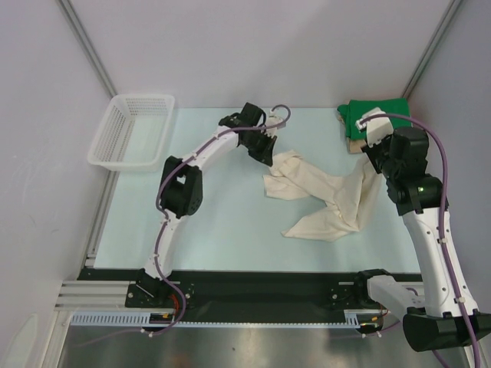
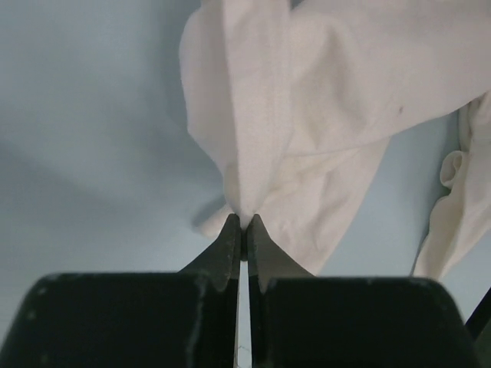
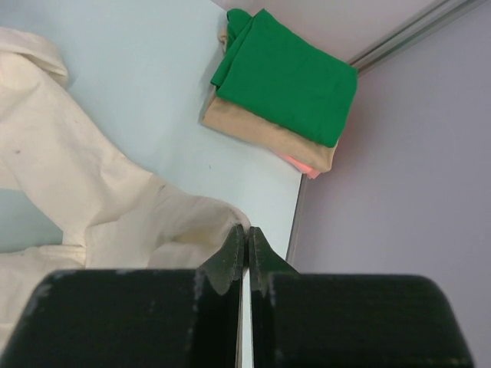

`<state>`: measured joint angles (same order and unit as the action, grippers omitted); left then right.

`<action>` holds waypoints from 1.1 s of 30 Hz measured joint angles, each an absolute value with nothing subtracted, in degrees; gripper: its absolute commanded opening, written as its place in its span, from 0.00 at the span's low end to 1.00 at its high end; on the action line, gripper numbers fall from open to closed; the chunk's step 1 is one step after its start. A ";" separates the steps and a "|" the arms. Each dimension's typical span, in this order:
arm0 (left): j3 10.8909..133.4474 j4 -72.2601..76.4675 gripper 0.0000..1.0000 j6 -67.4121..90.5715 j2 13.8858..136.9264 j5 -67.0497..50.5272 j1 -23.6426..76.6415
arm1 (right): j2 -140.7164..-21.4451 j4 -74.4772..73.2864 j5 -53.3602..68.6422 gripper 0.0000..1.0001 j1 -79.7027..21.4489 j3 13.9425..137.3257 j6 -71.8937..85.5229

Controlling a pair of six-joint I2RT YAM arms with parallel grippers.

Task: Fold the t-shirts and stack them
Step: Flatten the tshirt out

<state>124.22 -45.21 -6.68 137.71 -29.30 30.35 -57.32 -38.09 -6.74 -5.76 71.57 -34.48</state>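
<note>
The cream-white t-shirt droops in a crumpled pile at its middle (image 1: 337, 203), so I need to pull the t-shirt's edge back toward the basket (image 1: 136, 132) with my left gripper to make the t-shirt straight.
The cream-white t-shirt (image 1: 330, 201) lies crumpled between both grippers, just right of the table's middle. My left gripper (image 1: 266, 156) is shut on its left edge; the cloth (image 2: 307, 115) rises from the fingertips in the left wrist view. My right gripper (image 1: 374, 162) is shut on its right edge, and the cloth (image 3: 92, 192) trails left in the right wrist view. The green t-shirt (image 1: 368, 116) lies folded on the folded peach-tan t-shirt (image 3: 265, 134) in the far right corner; the green one also shows in the right wrist view (image 3: 288, 73).
A white lattice basket (image 1: 130, 130) stands at the far left edge. The enclosure's right wall (image 3: 399, 176) is close beside the right gripper. A pink edge (image 3: 303, 165) shows under the peach-tan shirt.
</note>
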 measured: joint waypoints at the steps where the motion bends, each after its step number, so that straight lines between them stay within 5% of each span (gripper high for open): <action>1: 124.09 -45.34 0.01 -6.85 135.96 -28.51 30.30 | -57.34 -37.78 -6.76 0.00 -5.76 71.57 -34.41; 18: 106.54 -45.60 0.00 -13.08 82.13 -13.21 26.41 | -62.46 -29.93 -6.76 0.00 -5.63 76.40 -28.32; 26: 100.49 -45.78 0.00 -14.33 81.38 -8.80 22.74 | -62.85 -23.88 -6.20 0.00 -3.79 70.85 -27.86; 33: 97.47 -44.40 0.01 -14.52 96.01 -7.86 21.67 | -72.40 -20.53 -2.61 0.00 1.76 60.60 -30.20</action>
<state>97.47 -44.40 -14.52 96.01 -7.86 21.67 -72.40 -20.53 -2.61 1.76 60.60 -30.20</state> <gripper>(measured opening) 0.022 0.020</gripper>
